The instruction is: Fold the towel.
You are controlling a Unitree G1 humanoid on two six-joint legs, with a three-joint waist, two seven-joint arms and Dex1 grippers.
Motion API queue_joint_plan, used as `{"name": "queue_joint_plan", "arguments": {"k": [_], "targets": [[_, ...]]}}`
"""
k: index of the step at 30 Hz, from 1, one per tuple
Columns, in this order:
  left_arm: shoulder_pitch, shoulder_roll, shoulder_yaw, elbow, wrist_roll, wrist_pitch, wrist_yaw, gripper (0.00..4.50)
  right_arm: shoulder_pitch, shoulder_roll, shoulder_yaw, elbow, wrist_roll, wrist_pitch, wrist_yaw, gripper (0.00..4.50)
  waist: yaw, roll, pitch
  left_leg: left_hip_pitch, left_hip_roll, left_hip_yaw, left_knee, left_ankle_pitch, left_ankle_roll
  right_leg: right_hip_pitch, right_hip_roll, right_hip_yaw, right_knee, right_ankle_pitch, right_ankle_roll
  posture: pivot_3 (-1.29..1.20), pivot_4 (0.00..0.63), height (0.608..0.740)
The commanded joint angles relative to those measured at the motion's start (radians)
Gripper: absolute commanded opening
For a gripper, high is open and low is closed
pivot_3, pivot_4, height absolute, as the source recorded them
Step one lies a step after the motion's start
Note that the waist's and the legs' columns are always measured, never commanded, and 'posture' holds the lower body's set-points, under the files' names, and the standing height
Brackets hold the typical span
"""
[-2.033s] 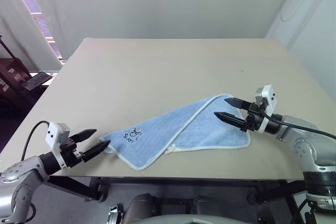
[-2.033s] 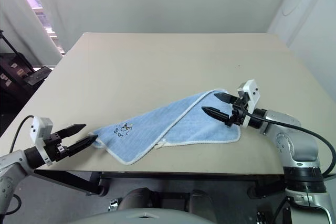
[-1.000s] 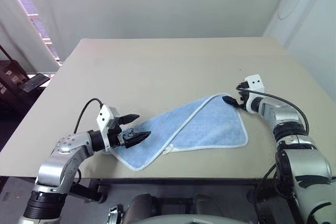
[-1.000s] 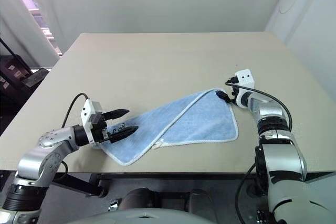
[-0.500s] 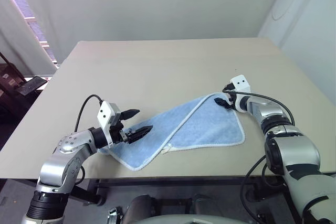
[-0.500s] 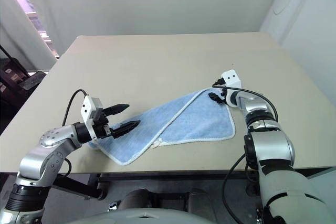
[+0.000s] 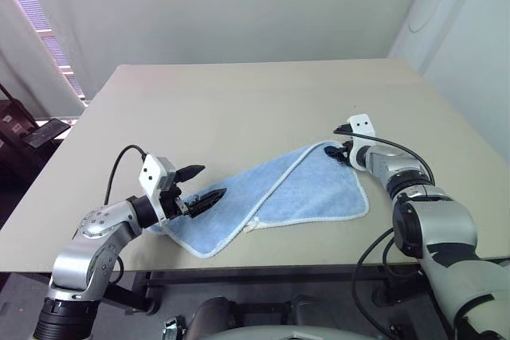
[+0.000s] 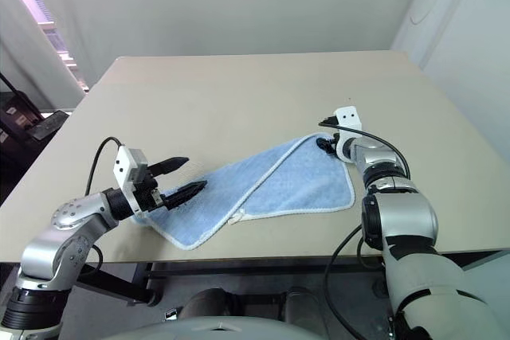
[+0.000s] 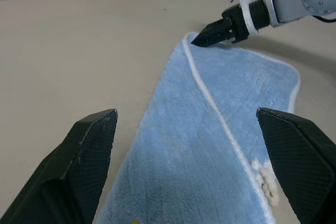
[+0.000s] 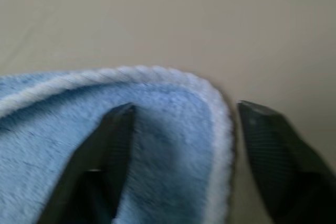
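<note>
I expect the upper layer (image 7: 236,201) and the lower layer to lift off the table together when I carry the towel's corner, because they are one cloth, joined at the fold along the far side.
The light-blue towel (image 7: 279,193) with white edging lies rumpled and folded over on the tan table (image 7: 239,109), a white hem running diagonally across it. My left gripper (image 7: 211,181) hovers open just above the towel's near left end, its fingers (image 9: 79,166) spread wide. At the far right corner of the towel (image 10: 157,129), my right gripper (image 7: 335,151) has its fingers low and apart. One finger (image 10: 105,150) rests over the cloth and the other beside the hem, so they straddle the corner.
The table's front edge (image 7: 263,268) runs just below the towel. A window with blinds and dark furniture (image 7: 24,129) lie beyond the table's left side. Bare tabletop stretches behind the towel to the wall.
Both arms have come in from the table's sides to the towel's two ends. The right gripper's fingers have narrowed around the far right corner. The left gripper stays wide open.
</note>
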Motion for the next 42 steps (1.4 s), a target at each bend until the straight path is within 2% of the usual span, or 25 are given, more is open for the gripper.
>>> {"name": "queue_joint_plan", "arguments": {"k": [1,6,11,16,19,22,27,31,42], "targets": [[-0.014,0.005,0.023,-0.043,-0.015,-0.003,0.007,4.5,-0.016,0.009,-0.005,0.007,-0.015,-0.018,-0.041,1.72,0.001,0.0,0.0,0.0,0.0,0.0,0.0,0.0,0.0,0.0,0.0,0.0,0.0,0.0,0.0,0.0,0.0,0.724],[-0.012,0.011,0.026,-0.046,-0.016,-0.007,0.012,4.5,-0.02,0.017,-0.002,0.007,-0.03,-0.056,-0.072,0.02,0.001,0.0,0.0,0.0,0.0,0.0,0.0,0.0,0.0,0.0,0.0,0.0,0.0,0.0,0.0,0.0,0.0,0.724],[-0.001,0.048,0.033,-0.049,-0.026,0.015,-0.009,4.5,-0.033,0.01,-0.023,-0.003,-0.017,-0.08,-0.06,0.02,0.0,0.0,0.0,0.0,0.0,0.0,-0.001,0.0,0.0,0.0,0.0,0.0,0.0,0.0,0.0,0.0,0.0,0.724],[0.042,0.123,0.037,-0.105,-0.073,0.064,-0.081,4.5,-0.066,-0.007,-0.061,-0.076,0.042,-0.098,0.06,0.02,-0.001,0.001,0.001,-0.003,0.0,0.0,-0.002,0.0,0.0,-0.001,0.0,0.0,0.0,0.001,0.002,0.0,0.0,0.724],[0.053,0.134,0.028,-0.109,-0.072,0.068,-0.088,4.5,-0.068,-0.017,-0.077,-0.172,0.083,-0.069,0.133,0.02,0.0,0.003,0.002,-0.004,0.0,0.0,-0.003,0.001,0.001,-0.002,0.001,0.0,0.0,0.001,0.002,0.0,0.0,0.724],[0.06,0.142,0.005,-0.119,-0.076,0.083,-0.112,4.5,-0.017,-0.02,-0.08,-0.397,0.133,0.011,0.178,0.02,0.0,0.004,0.002,-0.004,0.0,0.0,-0.003,0.001,0.0,-0.003,0.001,0.0,0.0,0.001,0.002,0.0,0.0,0.724],[0.064,0.145,-0.029,-0.11,-0.031,0.051,-0.134,4.5,0.06,-0.011,-0.101,-0.77,0.204,0.187,0.125,0.02,0.004,0.004,0.003,-0.005,0.001,0.0,-0.005,0.0,0.0,-0.005,0.0,0.0,-0.002,0.0,0.002,0.0,0.0,0.724],[0.058,0.146,-0.071,-0.112,-0.008,0.027,-0.164,4.5,0.071,0.004,-0.072,-0.963,0.197,0.245,0.046,0.02,0.003,0.004,0.003,-0.009,0.001,0.0,-0.004,0.0,-0.001,-0.011,0.0,0.0,-0.003,0.0,0.0,0.0,0.0,0.724],[-0.034,0.083,-0.221,0.025,0.149,-0.083,-0.176,4.5,-0.005,0.048,-0.015,-1.102,0.152,0.291,-0.123,0.02,0.003,0.004,0.003,-0.017,0.0,0.0,-0.004,0.002,0.001,-0.015,0.0,0.0,-0.002,0.001,0.002,0.0,0.0,0.724]]}}
